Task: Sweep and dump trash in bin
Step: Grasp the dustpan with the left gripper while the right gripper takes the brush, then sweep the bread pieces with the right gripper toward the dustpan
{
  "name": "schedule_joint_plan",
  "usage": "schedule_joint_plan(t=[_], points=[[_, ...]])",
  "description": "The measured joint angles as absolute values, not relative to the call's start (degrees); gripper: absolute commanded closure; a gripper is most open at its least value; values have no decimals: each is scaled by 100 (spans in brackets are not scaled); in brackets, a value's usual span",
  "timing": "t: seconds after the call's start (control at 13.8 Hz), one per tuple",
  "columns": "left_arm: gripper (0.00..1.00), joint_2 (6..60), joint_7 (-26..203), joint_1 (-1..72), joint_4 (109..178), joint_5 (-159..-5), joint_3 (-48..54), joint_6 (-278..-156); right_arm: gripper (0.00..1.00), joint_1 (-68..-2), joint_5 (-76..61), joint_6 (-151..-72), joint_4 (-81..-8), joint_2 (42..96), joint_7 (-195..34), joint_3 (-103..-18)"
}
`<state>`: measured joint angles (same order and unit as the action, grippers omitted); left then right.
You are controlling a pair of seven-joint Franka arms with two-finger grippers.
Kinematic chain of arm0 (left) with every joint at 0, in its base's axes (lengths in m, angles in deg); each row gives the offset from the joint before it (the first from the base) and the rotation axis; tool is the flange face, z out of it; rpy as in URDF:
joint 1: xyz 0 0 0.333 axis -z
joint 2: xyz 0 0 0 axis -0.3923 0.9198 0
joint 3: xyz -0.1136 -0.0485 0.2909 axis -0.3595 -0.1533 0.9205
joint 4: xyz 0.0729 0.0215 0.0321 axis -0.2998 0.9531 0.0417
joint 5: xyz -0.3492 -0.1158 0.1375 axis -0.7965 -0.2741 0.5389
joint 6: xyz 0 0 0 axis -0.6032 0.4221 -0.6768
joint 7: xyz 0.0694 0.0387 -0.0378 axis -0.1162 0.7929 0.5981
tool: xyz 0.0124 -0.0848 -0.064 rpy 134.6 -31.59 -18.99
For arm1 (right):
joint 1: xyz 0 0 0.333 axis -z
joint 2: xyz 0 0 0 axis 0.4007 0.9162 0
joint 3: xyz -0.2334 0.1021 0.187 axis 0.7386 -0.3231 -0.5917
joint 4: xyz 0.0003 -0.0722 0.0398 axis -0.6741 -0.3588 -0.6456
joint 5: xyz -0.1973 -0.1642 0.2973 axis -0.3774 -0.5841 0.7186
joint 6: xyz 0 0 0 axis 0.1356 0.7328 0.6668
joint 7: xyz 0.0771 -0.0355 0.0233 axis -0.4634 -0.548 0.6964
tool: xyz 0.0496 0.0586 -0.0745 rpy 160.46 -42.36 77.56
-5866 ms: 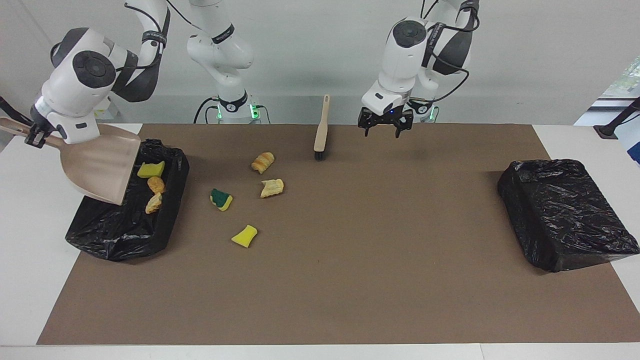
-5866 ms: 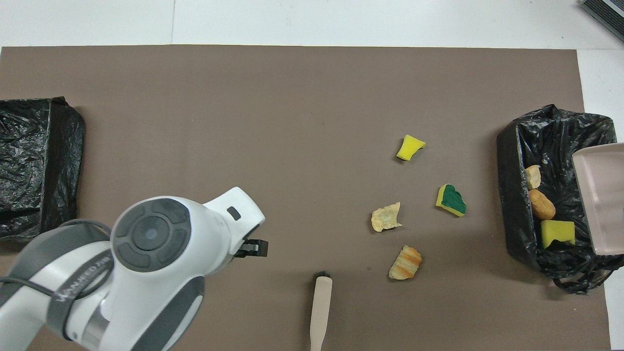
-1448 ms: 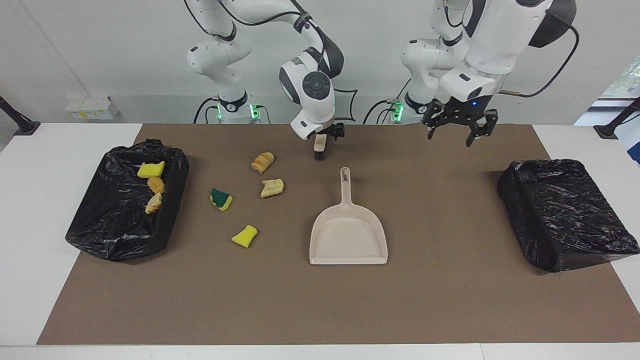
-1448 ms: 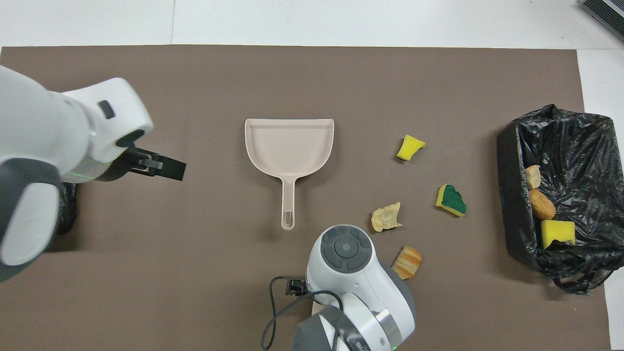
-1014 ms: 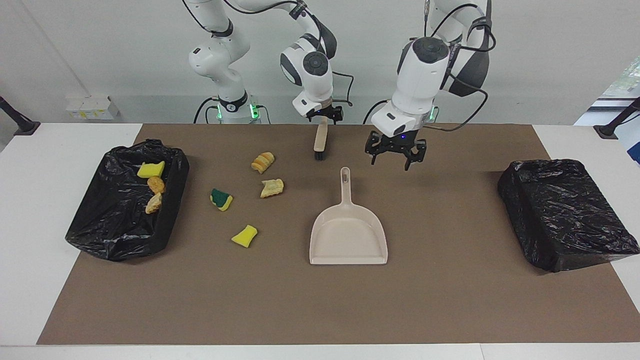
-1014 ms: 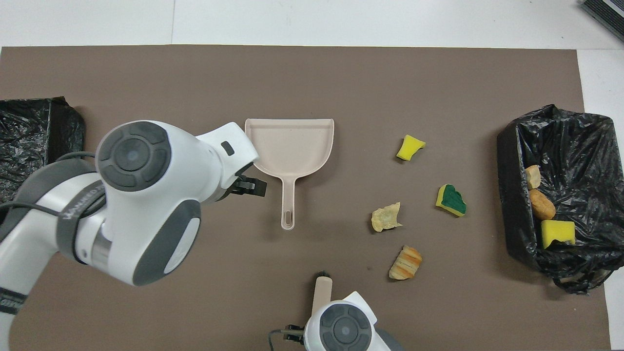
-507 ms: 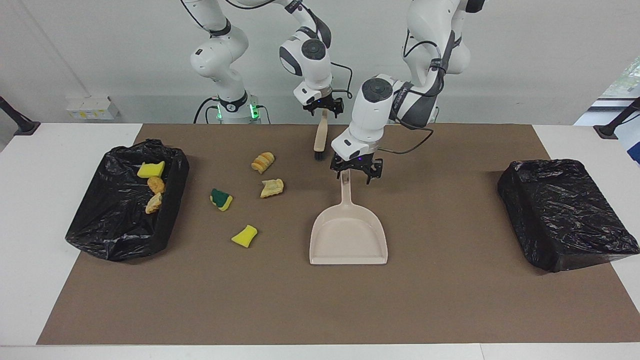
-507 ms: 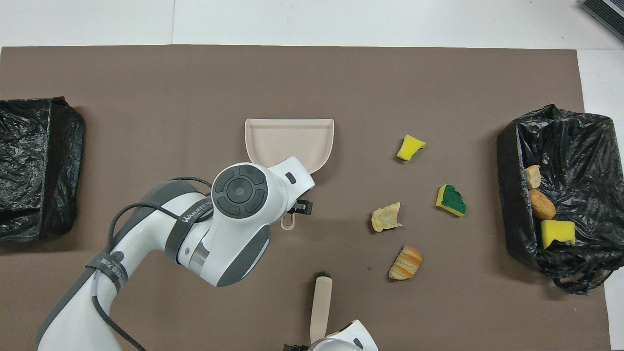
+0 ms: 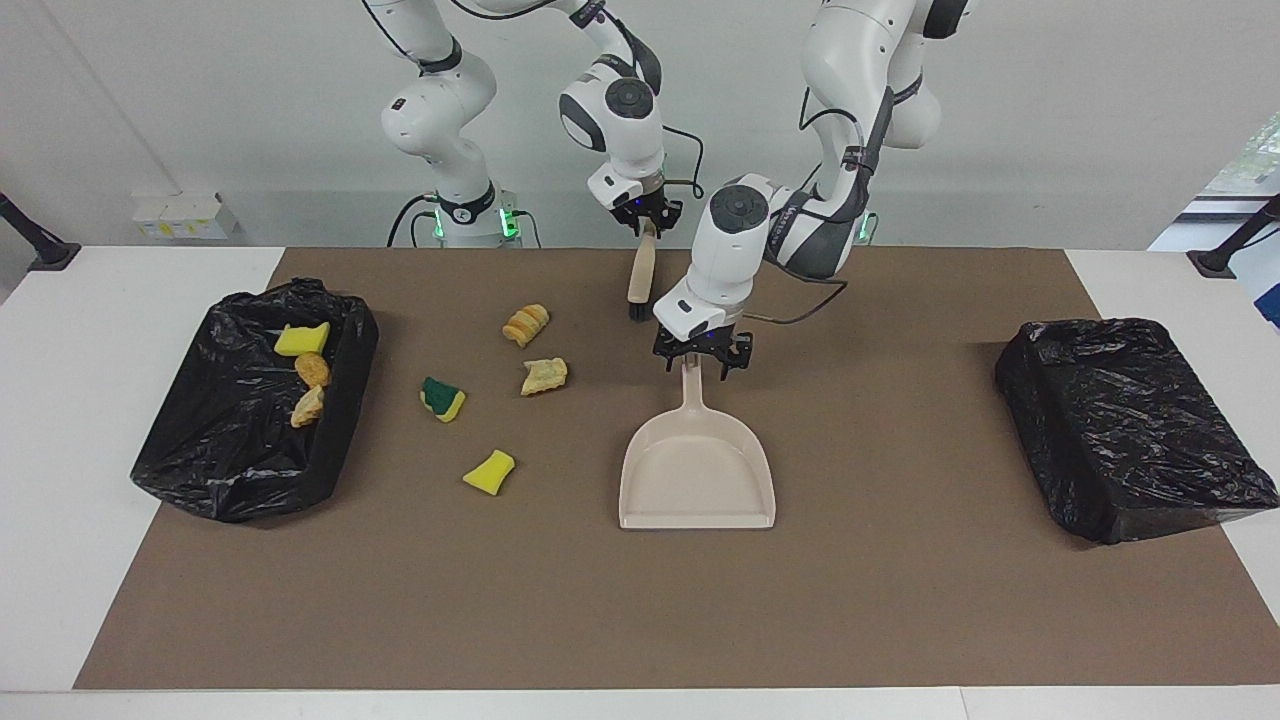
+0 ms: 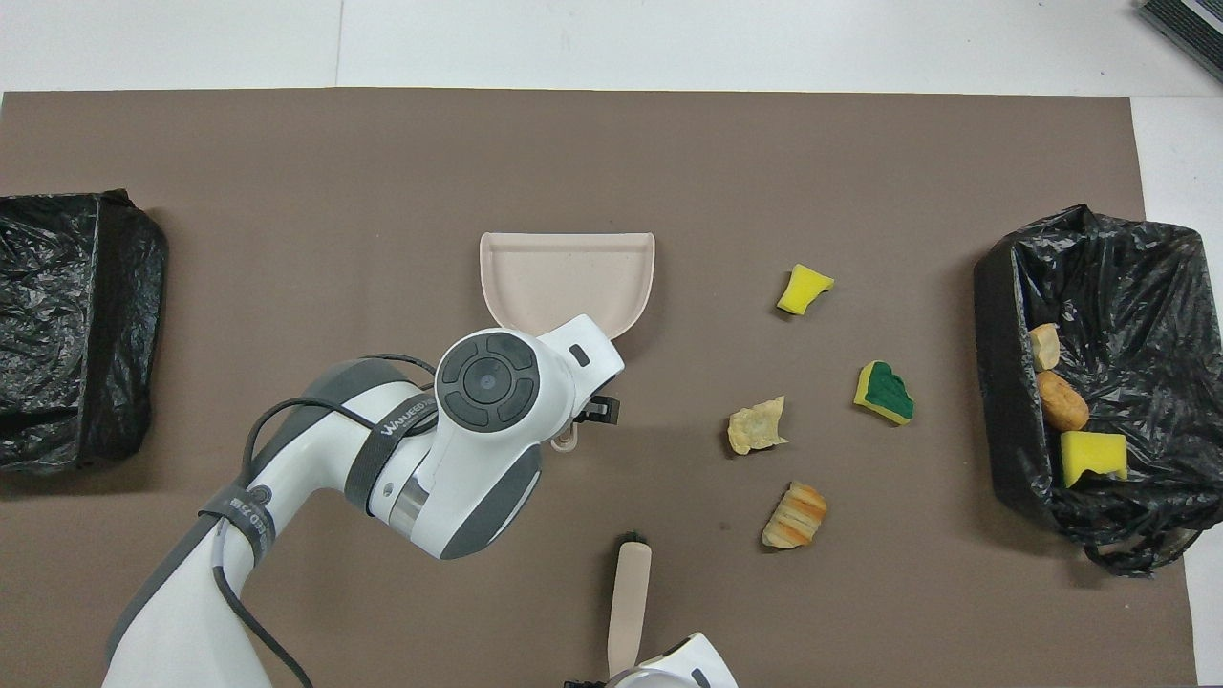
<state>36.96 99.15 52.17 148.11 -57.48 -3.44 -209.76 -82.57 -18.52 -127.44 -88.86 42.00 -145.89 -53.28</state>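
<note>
The beige dustpan will keep all of the loose scraps together when the robot carries it, because they are small next to its broad, rimmed pan.
Four scraps of trash lie on the brown mat: a striped bread chunk, a pale chunk, a green-and-yellow sponge and a yellow sponge. Three more scraps sit in the open bin at the right arm's end. My left gripper is open, its fingers straddling the end of the beige dustpan's handle. My right gripper is shut on the top of the brush handle.
A second bin, wrapped in a black bag, stands at the left arm's end of the table. The dustpan lies flat mid-mat with its mouth facing away from the robots. White table borders the mat.
The left gripper sank a little lower around the dustpan handle's end. The right gripper's fingers drew in onto the brush handle. The dustpan, trash and brush have not moved.
</note>
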Motion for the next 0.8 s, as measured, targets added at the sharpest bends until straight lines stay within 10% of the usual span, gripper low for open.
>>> schedule_joint_plan(t=[0.58,0.8], points=[[96,3727,10053,5216,14790,-5741,-316,-21248,100,-7600,-3181,-11090,-8132,4165,-14166,-5288],[100,3720,9885,5198,14760,-5539,-254,-21248,100,-6878,-3959,-10587,-7899,4125,-13482,-5251]])
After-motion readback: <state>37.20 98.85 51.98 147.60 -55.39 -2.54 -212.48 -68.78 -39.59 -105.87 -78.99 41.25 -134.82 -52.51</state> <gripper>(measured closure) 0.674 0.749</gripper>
